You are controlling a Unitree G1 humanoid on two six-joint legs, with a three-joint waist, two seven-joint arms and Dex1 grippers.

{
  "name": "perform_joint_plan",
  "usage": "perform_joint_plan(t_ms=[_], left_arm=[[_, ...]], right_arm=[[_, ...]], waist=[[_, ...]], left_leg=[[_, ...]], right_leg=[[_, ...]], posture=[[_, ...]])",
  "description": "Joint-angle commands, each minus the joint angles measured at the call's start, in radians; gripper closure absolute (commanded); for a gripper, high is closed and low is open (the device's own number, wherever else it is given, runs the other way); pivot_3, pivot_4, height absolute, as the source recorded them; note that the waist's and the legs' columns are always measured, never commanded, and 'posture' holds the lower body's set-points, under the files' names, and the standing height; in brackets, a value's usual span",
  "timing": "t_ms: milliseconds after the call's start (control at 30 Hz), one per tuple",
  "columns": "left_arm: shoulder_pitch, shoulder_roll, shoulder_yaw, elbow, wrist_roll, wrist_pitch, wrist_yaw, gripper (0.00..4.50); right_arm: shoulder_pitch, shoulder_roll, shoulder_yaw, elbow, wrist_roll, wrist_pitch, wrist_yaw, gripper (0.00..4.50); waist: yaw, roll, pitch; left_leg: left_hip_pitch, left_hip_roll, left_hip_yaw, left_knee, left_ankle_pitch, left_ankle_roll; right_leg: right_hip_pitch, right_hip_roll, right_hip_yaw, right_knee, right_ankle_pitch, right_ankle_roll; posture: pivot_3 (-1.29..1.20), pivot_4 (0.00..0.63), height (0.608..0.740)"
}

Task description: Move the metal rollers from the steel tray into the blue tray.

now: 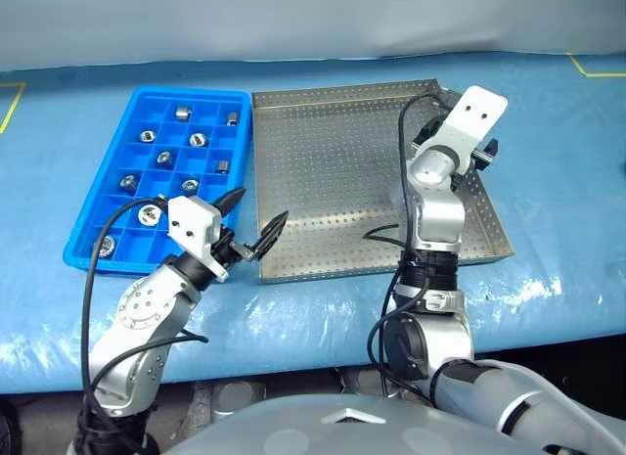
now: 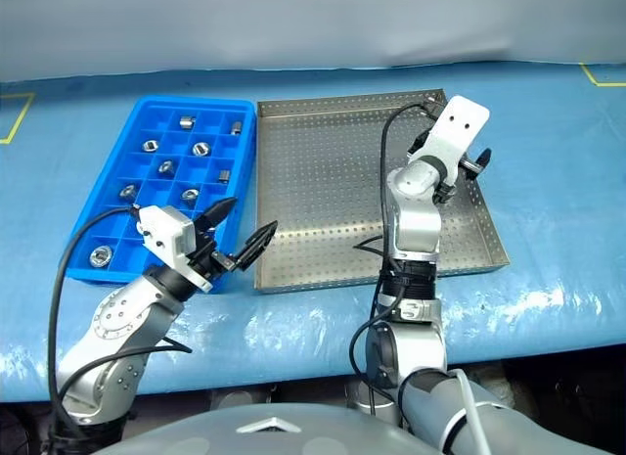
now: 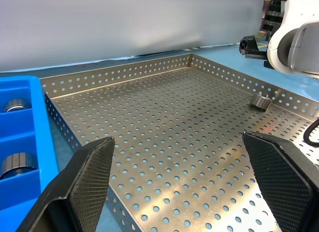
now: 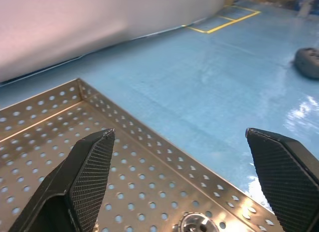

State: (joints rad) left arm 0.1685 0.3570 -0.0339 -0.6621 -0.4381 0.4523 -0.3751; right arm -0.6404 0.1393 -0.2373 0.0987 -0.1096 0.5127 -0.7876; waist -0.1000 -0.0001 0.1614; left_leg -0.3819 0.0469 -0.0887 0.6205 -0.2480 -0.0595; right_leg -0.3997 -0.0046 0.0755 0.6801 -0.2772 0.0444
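My right gripper's open fingers are up above the steel tray's rim (image 4: pixel 192 173), past the metal roller, so next I move back and down inside the tray and close around the roller (image 4: pixel 197 224).
The steel tray (image 1: pixel 333 171) lies in the middle of the blue table, with the blue tray (image 1: pixel 93 245) touching its left side. Several metal rollers (image 1: pixel 198 139) sit in the blue tray's compartments. One metal roller (image 3: pixel 260 101) lies in the steel tray against its right rim, and it also shows just below my right gripper (image 4: pixel 178 133) as a roller (image 4: pixel 194 223). That gripper hangs open and empty above the right rim. My left gripper (image 1: pixel 256 212) is open and empty over the steel tray's front left corner, beside the blue tray.
A pale wall runs along the table's far edge. Yellow tape lines (image 1: pixel 592 68) mark the table at the far right and far left. Black cables loop beside both forearms. A dark object (image 4: pixel 306 62) lies on the blue surface right of the steel tray.
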Motion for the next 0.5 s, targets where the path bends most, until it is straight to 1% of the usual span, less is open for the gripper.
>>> perform_joint_plan(t_ms=[33, 167, 300, 500], left_arm=[[-0.005, 0.001, -0.005, -0.007, 0.006, -0.019, -0.013, 0.00], [0.000, 0.000, -0.004, -0.007, 0.009, -0.023, -0.012, 0.00], [0.016, -0.002, -0.005, -0.016, 0.013, -0.028, -0.010, 0.00], [0.036, -0.007, -0.009, -0.026, 0.017, -0.034, -0.003, 0.00]], right_arm=[[-0.032, 0.122, 0.015, 0.070, -0.003, -0.075, -0.101, 0.06], [-0.090, 0.117, -0.006, 0.193, 0.037, -0.146, -0.174, 0.06], [-0.161, 0.100, -0.062, 0.334, 0.104, -0.224, -0.250, 0.06], [-0.253, 0.064, -0.104, 0.527, 0.178, -0.341, -0.291, 0.06]], waist=[[-0.002, 0.000, 0.000], [-0.004, 0.000, 0.000], [-0.005, 0.000, 0.000], [-0.003, 0.000, 0.000]], left_leg=[[0.000, 0.000, 0.000, 0.000, 0.000, 0.000], [0.000, 0.000, 0.000, 0.000, 0.000, 0.000], [0.000, 0.000, 0.000, 0.000, 0.000, 0.000], [0.000, 0.000, 0.000, 0.000, 0.000, 0.000]], right_leg=[[0.000, 0.000, 0.000, 0.000, 0.000, 0.000], [0.000, 0.000, 0.001, 0.000, 0.000, 0.000], [0.000, 0.000, 0.001, 0.000, 0.000, 0.000], [0.000, 0.000, 0.001, 0.000, 0.000, 0.000]], posture=[[-0.05, 0.150, 0.740], [-0.03, 0.150, 0.740], [-0.02, 0.150, 0.740], [0.01, 0.150, 0.740]])
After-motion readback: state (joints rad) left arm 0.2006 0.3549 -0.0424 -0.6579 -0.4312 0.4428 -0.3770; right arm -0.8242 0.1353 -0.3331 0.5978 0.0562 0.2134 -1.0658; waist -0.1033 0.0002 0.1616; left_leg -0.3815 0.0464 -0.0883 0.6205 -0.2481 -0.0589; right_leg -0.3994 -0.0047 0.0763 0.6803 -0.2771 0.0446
